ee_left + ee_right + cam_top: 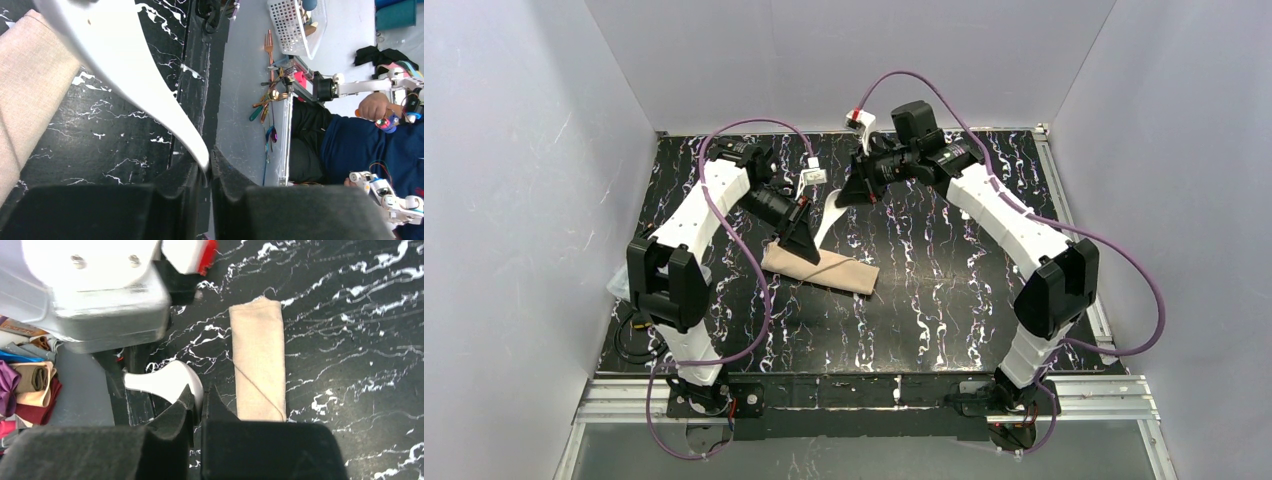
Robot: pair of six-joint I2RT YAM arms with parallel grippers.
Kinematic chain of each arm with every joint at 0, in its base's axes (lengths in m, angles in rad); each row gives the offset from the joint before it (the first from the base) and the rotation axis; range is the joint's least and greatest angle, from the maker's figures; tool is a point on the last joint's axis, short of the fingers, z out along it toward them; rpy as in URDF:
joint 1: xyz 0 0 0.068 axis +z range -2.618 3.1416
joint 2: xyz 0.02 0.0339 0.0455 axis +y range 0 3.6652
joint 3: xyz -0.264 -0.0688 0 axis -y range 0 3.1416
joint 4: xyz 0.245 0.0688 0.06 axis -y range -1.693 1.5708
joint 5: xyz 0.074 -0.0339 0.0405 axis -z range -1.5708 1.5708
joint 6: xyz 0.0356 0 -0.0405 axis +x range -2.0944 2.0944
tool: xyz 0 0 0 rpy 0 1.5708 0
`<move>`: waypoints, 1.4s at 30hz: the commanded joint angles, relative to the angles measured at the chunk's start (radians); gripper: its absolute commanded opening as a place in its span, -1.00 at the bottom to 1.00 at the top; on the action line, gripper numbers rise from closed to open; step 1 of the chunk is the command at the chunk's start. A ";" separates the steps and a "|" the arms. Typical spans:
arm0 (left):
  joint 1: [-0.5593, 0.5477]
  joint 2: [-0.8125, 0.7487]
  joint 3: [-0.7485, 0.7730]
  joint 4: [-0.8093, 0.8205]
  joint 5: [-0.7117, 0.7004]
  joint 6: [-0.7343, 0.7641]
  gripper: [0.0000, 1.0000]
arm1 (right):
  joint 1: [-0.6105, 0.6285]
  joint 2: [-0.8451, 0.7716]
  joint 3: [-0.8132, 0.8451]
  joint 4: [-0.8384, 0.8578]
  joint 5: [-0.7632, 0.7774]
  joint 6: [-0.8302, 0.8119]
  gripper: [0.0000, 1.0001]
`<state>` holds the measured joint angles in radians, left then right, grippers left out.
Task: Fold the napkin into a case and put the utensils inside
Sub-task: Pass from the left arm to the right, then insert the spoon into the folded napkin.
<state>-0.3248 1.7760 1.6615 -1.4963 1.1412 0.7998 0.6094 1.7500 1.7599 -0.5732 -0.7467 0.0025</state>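
My left gripper is holding the utensil's handle tip that has to go into the case. My right gripper should therefore carry the utensil by its rounded end to the case's slanted fold.
The case, a beige-tan cloth folded into a long narrow rectangle, lies flat on the black marbled table. It shows in the left wrist view and the right wrist view. One white utensil spans between both grippers, just above the case's far edge. My left gripper is shut on its narrow handle tip. My right gripper is shut on the edge of its rounded end. A second utensil is on the table, hidden under the right arm.
A clear plastic piece sits at the table's left edge behind the left arm. The left arm's white wrist body is close above my right gripper. White walls enclose three sides. Beyond the table edge are a white basket and a person.
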 commanded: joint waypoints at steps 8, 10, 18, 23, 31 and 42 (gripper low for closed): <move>0.037 -0.053 0.022 0.020 -0.213 -0.130 0.94 | -0.035 -0.212 -0.444 0.066 0.544 0.449 -0.97; 0.046 -0.055 0.035 0.075 -0.308 -0.147 0.89 | -0.032 -0.260 -0.578 0.079 0.634 0.598 -0.97; 0.133 -0.233 0.027 0.523 -0.775 -0.183 0.97 | -0.023 -0.485 -0.756 0.063 0.897 0.812 -0.97; 0.179 -0.262 -0.183 0.727 -0.872 -0.182 0.93 | -0.028 -0.491 -0.759 0.115 0.835 0.858 -0.97; 0.181 -0.215 -0.313 0.817 -0.712 -0.343 0.97 | -0.014 -0.538 -0.852 0.175 0.799 1.084 -0.97; 0.179 -0.095 -0.414 0.952 -0.824 -0.645 0.72 | 0.148 -0.415 -0.831 0.133 1.000 1.261 -0.97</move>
<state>-0.1413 1.6691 1.2762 -0.6025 0.3706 0.2821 0.7277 1.2987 0.9085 -0.4461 0.1661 1.1717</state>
